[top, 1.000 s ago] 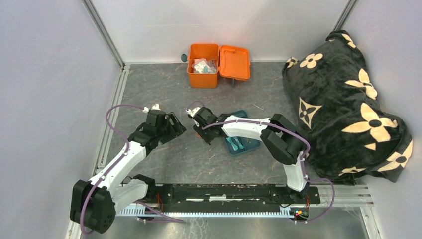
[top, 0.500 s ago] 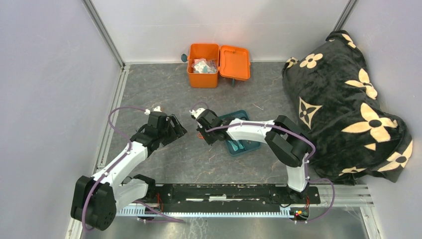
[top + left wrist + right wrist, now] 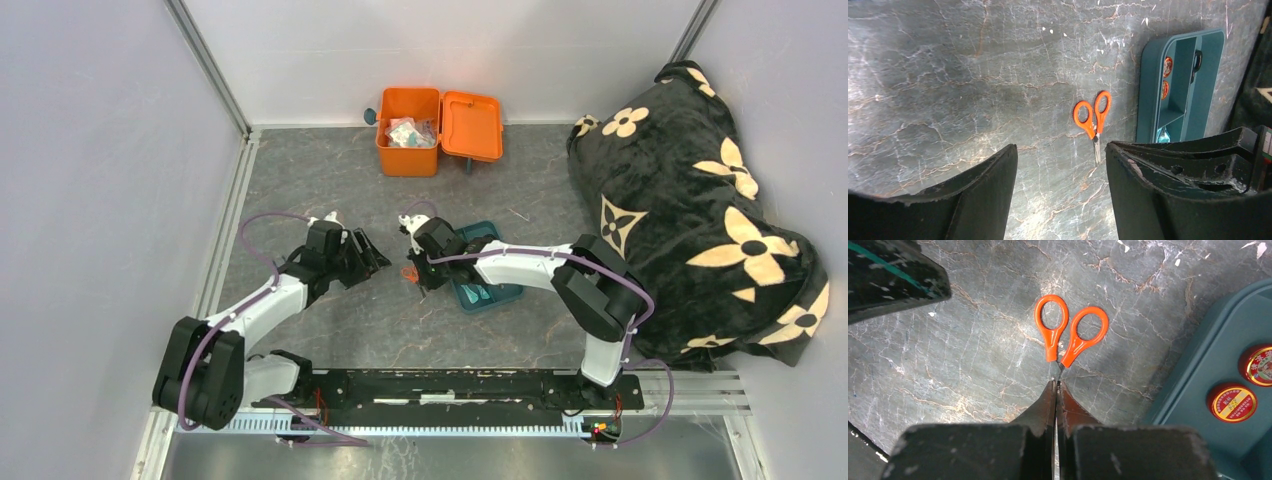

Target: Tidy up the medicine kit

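My left gripper needs to push on the scissors' orange handles (image 3: 1073, 336), which are spread apart, and press them closed (image 3: 1051, 340) against my right gripper before I lift the scissors.
The orange medicine kit (image 3: 408, 152) stands open at the back, its lid (image 3: 471, 127) laid flat to the right and packets inside. Small orange-handled scissors (image 3: 1050, 347) lie on the grey table between my two grippers, also in the left wrist view (image 3: 1093, 131) and top view (image 3: 408, 271). My right gripper (image 3: 1055, 382) is shut, and the scissors' blades lie just beside its fingertips; it shows in the top view (image 3: 416, 270). My left gripper (image 3: 1060, 147) is open and empty, just left of the scissors (image 3: 378, 262).
A flat teal compartment tray (image 3: 495, 292) lies right of the scissors, under the right arm; it holds two round red tins (image 3: 1232, 402) and other small items. A black blanket with cream flowers (image 3: 690, 200) fills the right side. Grey walls enclose the table.
Both grippers have moved to the right. The left gripper has come closer to the scissors. The right wrist has shifted towards the teal tray.
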Robot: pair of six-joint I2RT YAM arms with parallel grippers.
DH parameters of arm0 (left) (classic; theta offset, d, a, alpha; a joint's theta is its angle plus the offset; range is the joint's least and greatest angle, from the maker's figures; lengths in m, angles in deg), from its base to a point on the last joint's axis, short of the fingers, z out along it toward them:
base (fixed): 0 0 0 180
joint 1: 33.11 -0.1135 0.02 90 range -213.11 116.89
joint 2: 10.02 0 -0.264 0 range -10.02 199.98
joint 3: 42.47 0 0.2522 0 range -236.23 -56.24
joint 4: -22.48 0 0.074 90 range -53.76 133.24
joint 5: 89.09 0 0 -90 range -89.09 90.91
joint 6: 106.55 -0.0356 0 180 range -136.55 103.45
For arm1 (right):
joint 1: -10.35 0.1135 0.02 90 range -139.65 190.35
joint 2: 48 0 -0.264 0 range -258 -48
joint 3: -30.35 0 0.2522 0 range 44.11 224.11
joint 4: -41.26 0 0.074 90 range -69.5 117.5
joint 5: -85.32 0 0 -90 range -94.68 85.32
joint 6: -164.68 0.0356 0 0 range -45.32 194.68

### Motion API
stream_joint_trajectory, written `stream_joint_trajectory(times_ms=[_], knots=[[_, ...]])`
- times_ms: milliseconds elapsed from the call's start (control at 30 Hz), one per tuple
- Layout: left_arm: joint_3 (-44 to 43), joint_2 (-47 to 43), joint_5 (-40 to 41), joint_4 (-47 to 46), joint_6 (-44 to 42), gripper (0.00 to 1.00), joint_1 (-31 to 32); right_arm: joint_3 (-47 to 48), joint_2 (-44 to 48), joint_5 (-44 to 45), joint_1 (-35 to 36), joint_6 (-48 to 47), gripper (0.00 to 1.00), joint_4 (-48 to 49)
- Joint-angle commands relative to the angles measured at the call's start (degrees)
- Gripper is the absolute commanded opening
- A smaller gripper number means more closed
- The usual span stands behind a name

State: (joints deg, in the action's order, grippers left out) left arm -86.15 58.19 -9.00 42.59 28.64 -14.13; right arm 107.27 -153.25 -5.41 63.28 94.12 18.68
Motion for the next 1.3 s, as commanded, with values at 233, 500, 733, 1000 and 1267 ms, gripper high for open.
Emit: stream_joint_trajectory(times_ms=[233, 500, 733, 1000, 1267], knots=[[0.82, 2.20, -3.21, -5.37, 1.93, 0.70, -0.14, 5.21, 0.19, 5.57, -1.45, 0.42, 0.25, -1.93], [0.91, 1.33, -2.92, -4.08, 1.22, 0.69, -0.05, 11.19, -4.94, 6.92, -3.05, -0.70, 0.27, -4.83], [0.91, 1.56, -2.76, -3.89, 0.70, 0.68, -0.01, 14.27, -8.08, 6.14, -3.08, -2.08, 0.28, -6.77], [0.50, 2.99, -2.96, -3.98, -0.05, 0.67, 0.30, 13.68, -9.48, 4.27, -3.05, -2.29, 0.28, -6.82], [0.12, 5.11, -2.70, -4.48, -0.28, 0.66, 1.21, 12.34, -10.84, 4.96, -3.02, -2.94, 0.27, -7.48]])
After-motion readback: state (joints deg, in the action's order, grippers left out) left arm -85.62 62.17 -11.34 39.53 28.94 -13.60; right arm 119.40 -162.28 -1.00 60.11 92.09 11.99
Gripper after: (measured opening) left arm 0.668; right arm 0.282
